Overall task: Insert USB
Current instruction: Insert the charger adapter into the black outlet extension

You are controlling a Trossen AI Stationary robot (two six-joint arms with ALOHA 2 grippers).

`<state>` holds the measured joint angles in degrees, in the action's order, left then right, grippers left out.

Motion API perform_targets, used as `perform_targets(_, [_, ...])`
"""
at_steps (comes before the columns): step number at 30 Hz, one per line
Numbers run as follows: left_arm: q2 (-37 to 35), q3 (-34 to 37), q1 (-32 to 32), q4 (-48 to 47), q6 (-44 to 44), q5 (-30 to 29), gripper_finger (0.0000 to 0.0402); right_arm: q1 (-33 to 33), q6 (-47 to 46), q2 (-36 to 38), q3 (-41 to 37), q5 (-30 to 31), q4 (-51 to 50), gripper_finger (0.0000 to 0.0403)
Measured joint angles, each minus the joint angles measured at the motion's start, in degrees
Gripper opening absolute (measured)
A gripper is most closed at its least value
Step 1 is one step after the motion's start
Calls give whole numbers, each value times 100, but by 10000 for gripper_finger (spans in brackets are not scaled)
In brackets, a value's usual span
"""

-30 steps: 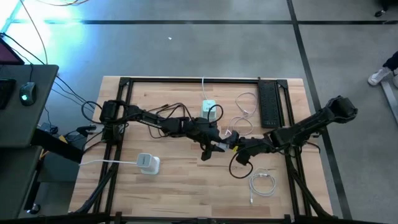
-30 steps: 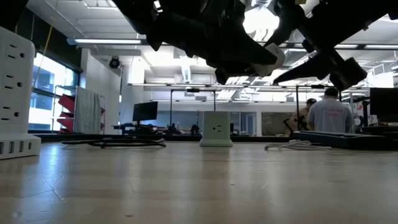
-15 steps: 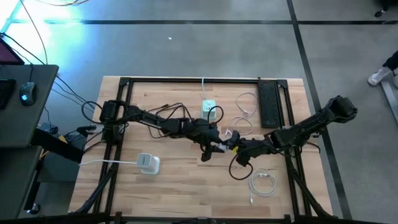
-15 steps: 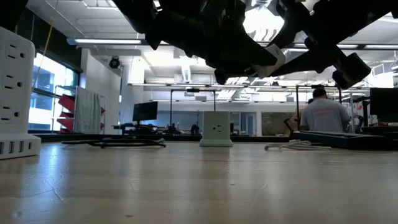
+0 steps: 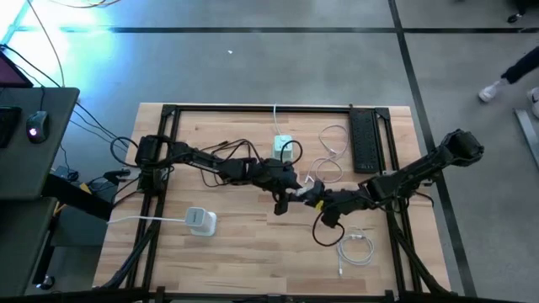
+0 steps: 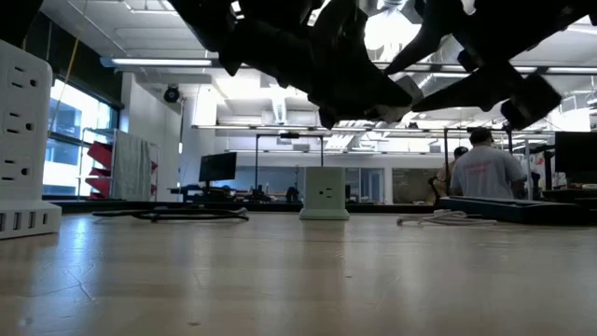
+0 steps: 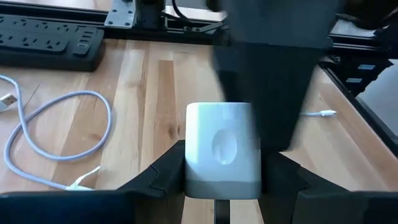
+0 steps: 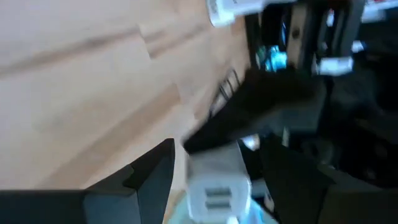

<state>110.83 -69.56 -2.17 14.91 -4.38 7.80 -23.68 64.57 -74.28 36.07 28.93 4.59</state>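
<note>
The white charger block (image 8: 217, 183) will come along by itself, free of any cable, when the robot carries it away, because the slots (image 8: 218, 198) in it look empty.
Over the table's middle my two grippers meet tip to tip, above the wood. My left gripper (image 5: 290, 196) (image 7: 221, 177) is shut on a white charger block (image 7: 222, 146), which shows as a white speck (image 5: 300, 199) from above. My right gripper (image 5: 323, 202) (image 8: 214, 183) comes from the right and is open around the same white charger block, which has two USB ports on its end face. A black cable loop (image 5: 325, 229) hangs from that gripper. The charger is partly hidden by the dark fingers. My left gripper pinches the charger's two side faces (image 7: 193, 169) between its two fingers. It comes from the table's left, slanting down. The charger sticks out forward past the fingers, clear of the table. My right gripper has the same charger between its two fingers, with the holed end (image 8: 214, 198) facing back toward that gripper. The fingers come from the table's right, slanting down, along the charger. The charger is clear of the table. The place of contact lies below the picture's edge.
A white outlet cube (image 5: 200, 220) (image 6: 20, 140) stands near left, and a smaller white cube (image 5: 282, 145) (image 6: 324, 192) at the far middle. A black power strip (image 5: 364, 139) (image 7: 50, 40) lies far right. Loose white cables (image 5: 333, 145) (image 7: 56, 124) and a white coil (image 5: 355, 250) lie on the right half.
Both arms have kept their places over the table's middle. In the low view the white charger between the two grippers shows less than before, now mostly behind dark parts.
</note>
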Motion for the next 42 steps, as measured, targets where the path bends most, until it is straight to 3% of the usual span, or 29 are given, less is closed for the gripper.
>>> perform_targets(9, [0,0,-9,-12,3,52,122,44,174,0,-2,-40,-51,206])
perform_targets(17, [0,0,-9,-20,2,88,123,195,-156,0,-2,-196,-214,126])
perform_targets(20, [0,0,-15,-26,0,46,132,188,-187,0,-2,-219,-209,120])
perform_targets(26, [-26,-2,50,-420,324,-108,171,188,-1780,17,111,146,-602,120])
perform_targets(28, [-26,-2,66,-818,451,-623,176,239,-2659,69,447,233,-1476,120])
perform_targets(31, [-26,-2,42,-1452,447,-1916,177,491,-4088,150,1177,188,-3223,120])
perform_targets(35, [-26,-2,-70,-2048,-35,-3423,169,1161,-5666,271,2057,-191,-5197,120])
perform_targets(39, [-9,222,-292,-1976,-701,-4271,159,2175,-7113,445,2482,-747,-6480,120])
perform_targets(42, [41,745,-485,-1249,-1143,-4842,152,3106,-8074,530,2573,-1489,-7325,120])
